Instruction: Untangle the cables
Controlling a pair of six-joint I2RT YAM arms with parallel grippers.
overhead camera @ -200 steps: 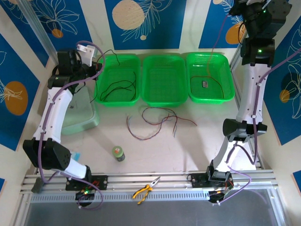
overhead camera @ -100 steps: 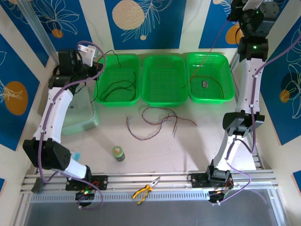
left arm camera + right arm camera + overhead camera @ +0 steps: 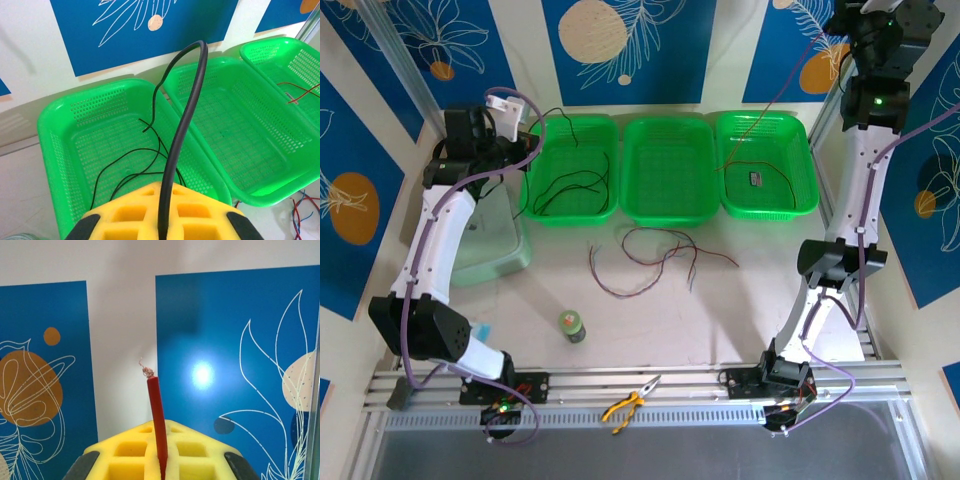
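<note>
The red cable's frayed tip point(image 3: 148, 372) is held high in my right gripper, beyond its green basket's back rim. I should lower the tip inside the basket point(image 3: 768, 172) before I open the gripper.
My left gripper point(image 3: 520, 122) point(image 3: 162, 227) is shut on a black cable point(image 3: 182, 125) beside the left green basket point(image 3: 545, 215). That cable arches up from the yellow pads and drops into the basket, where its loops point(image 3: 570, 185) lie. My right gripper point(image 3: 832, 22) point(image 3: 162, 470) is held high at the back right, shut on a red cable point(image 3: 157, 415) whose frayed tip sticks up past the pads. The red cable point(image 3: 775, 100) hangs down into the right green basket point(image 3: 805, 205). A loose tangle of dark red and purple-blue cables point(image 3: 660, 255) lies on the table in front of the baskets.
An empty middle green basket point(image 3: 670, 215) stands between the other two. A pale green bin point(image 3: 495, 245) sits under the left arm. A small green jar point(image 3: 572, 325) stands on the table. Yellow pliers point(image 3: 632, 403) rest on the near rail.
The right arm has swung slightly down and to the right, holding the red cable a little lower above the right basket. The left arm and the black cable have not moved.
</note>
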